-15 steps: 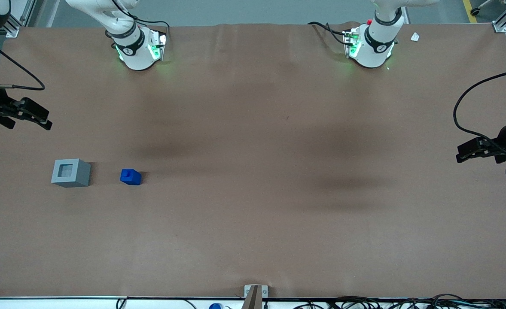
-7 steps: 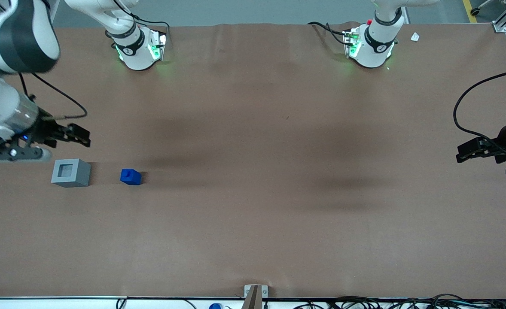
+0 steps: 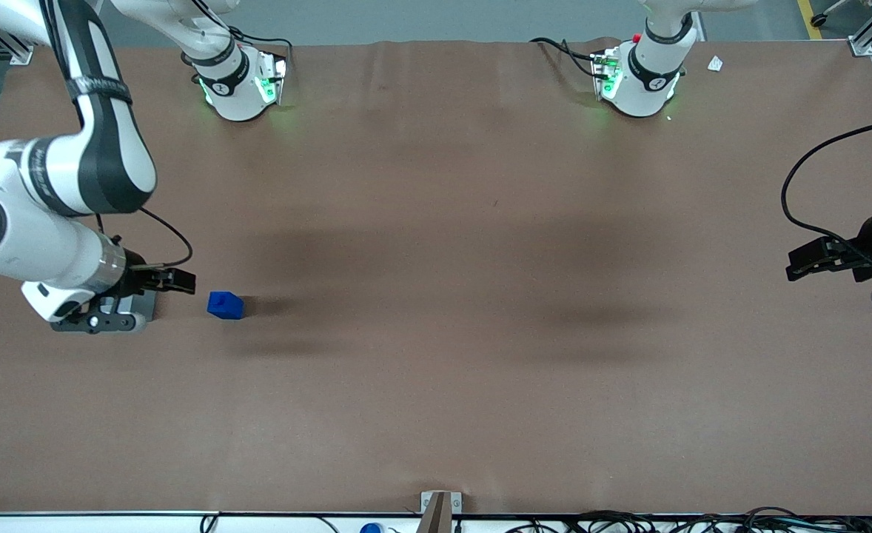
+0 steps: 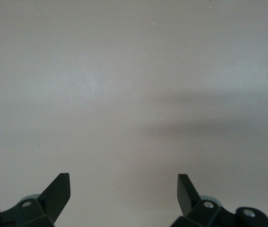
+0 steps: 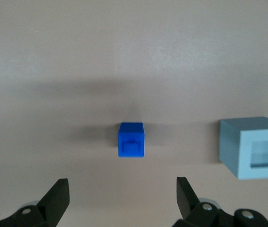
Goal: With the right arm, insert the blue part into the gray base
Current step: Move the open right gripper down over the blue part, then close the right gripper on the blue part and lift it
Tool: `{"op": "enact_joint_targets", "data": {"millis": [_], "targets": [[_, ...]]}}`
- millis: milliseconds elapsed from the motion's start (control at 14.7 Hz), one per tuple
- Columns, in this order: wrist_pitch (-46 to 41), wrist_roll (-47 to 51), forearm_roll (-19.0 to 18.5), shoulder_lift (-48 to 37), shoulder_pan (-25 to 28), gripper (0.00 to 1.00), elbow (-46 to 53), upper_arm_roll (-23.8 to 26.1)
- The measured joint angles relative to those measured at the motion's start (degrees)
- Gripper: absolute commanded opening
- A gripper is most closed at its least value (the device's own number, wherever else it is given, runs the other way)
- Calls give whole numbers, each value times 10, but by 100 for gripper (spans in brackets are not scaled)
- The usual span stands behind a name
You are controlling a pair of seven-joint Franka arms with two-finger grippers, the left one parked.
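Observation:
My gripper will lower the blue part (image 3: 226, 305) into the square hole (image 5: 265, 153), which shows a shallow bottom, so the blue part will stick up above the gray base.
The blue part (image 3: 225, 305) stands on the brown table, stud up. It also shows in the right wrist view (image 5: 131, 139). The gray base (image 5: 254, 147) stands beside it with its square hole facing up; in the front view the right arm's wrist (image 3: 73, 289) hides it almost entirely. My right gripper (image 3: 183, 280) hovers above the table between the base and the blue part, close to the blue part. Its fingers are open and empty in the right wrist view (image 5: 123, 198); the blue part lies ahead of them, not between them.
The brown table cover (image 3: 443, 296) stretches toward the parked arm's end. The two arm bases (image 3: 240, 81) (image 3: 636, 74) stand at the table's edge farthest from the front camera. A small metal bracket (image 3: 440, 503) and cables lie at the nearest edge.
The right arm has swung in from the working arm's end of the table, nearer the front camera and toward the blue part. It now covers the gray base in the front view.

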Motion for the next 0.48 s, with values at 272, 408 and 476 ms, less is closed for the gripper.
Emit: {"op": "enact_joint_targets", "data": {"millis": [272, 408, 476], "targets": [[111, 0, 1, 30, -1, 100, -70, -2], [139, 1, 1, 42, -1, 100, -90, -3], [148, 1, 1, 46, -1, 100, -94, -3]]}}
